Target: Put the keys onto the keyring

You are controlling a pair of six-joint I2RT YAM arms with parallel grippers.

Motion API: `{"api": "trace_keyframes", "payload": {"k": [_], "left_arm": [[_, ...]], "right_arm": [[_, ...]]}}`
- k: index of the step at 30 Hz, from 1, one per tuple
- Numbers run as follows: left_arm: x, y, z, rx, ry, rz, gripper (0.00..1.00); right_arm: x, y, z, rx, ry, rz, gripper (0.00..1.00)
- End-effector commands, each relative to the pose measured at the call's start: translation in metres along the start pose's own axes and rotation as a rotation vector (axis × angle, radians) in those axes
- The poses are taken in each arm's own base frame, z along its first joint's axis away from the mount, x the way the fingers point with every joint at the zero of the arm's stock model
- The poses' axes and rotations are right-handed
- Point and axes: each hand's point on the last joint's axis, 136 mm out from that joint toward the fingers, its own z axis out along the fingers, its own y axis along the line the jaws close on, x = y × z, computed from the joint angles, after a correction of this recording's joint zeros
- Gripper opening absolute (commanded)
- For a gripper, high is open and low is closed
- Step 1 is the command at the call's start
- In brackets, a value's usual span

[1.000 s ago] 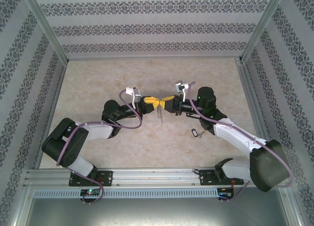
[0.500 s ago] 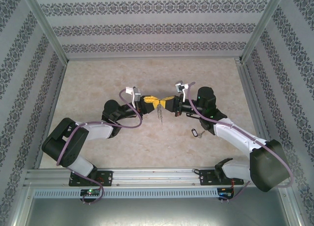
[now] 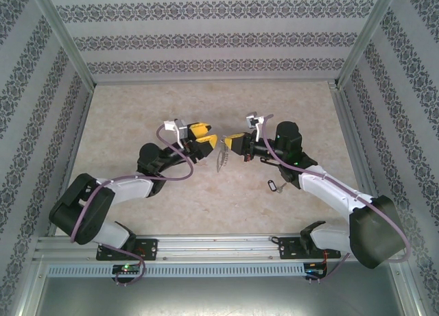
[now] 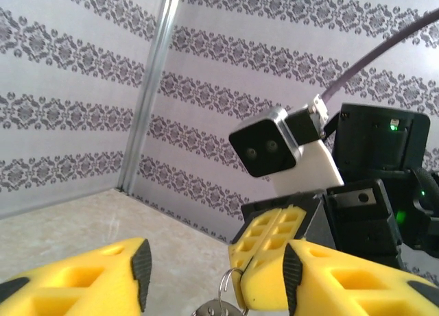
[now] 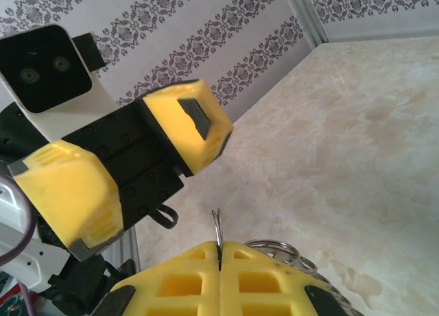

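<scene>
The robot's right gripper, nearest the key (image 3: 272,186), is closed on the keyring, so the left gripper should take hold of the keyring's exposed top (image 5: 217,225) and free the right gripper.
My right gripper (image 3: 230,142) is shut on the keyring (image 3: 221,158), which it holds above the middle of the table with a metal plate edged with small rings dangling below. The thin silver keyring (image 5: 217,227) sticks up edge-on from between the closed yellow fingers (image 5: 185,282), with the small rings (image 5: 278,249) beside them. My left gripper (image 3: 203,135) is open just left of the keyring, with nothing between its jaws. From its wrist view, the keyring (image 4: 228,288) is pinched in the right fingers (image 4: 264,251) between my own open fingertips (image 4: 140,268). One of the keys (image 3: 272,186) lies on the table beside the right forearm.
The beige tabletop (image 3: 137,110) is fenced by patterned walls (image 3: 206,38) at the back and both sides. A metal rail (image 3: 219,246) carrying both arm bases runs along the near edge.
The left gripper has opened, let go of the keyring and drawn back to the left. The right gripper has closed on the keyring, and the plate has swung slightly.
</scene>
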Motion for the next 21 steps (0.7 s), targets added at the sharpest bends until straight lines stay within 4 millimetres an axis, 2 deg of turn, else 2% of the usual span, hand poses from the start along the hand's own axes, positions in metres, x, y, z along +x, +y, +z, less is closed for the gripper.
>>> {"api": "trace_keyframes", "payload": {"k": [1, 9, 18, 21], "left_arm": [[-0.006, 0.001, 0.0, -0.035, -0.005, 0.05, 0.6], [-0.013, 0.004, -0.003, -0.084, 0.006, 0.035, 0.64], [-0.025, -0.002, -0.006, -0.122, 0.074, -0.016, 0.66], [-0.024, -0.009, 0.0, -0.084, 0.113, -0.06, 0.66]], "right_arm": [[-0.021, 0.007, -0.002, -0.01, -0.074, -0.061, 0.0], [-0.04, 0.012, -0.008, -0.009, -0.153, -0.097, 0.0], [-0.05, 0.018, -0.02, 0.0, -0.237, -0.106, 0.0], [-0.058, 0.027, -0.025, -0.022, -0.282, -0.115, 0.0]]}}
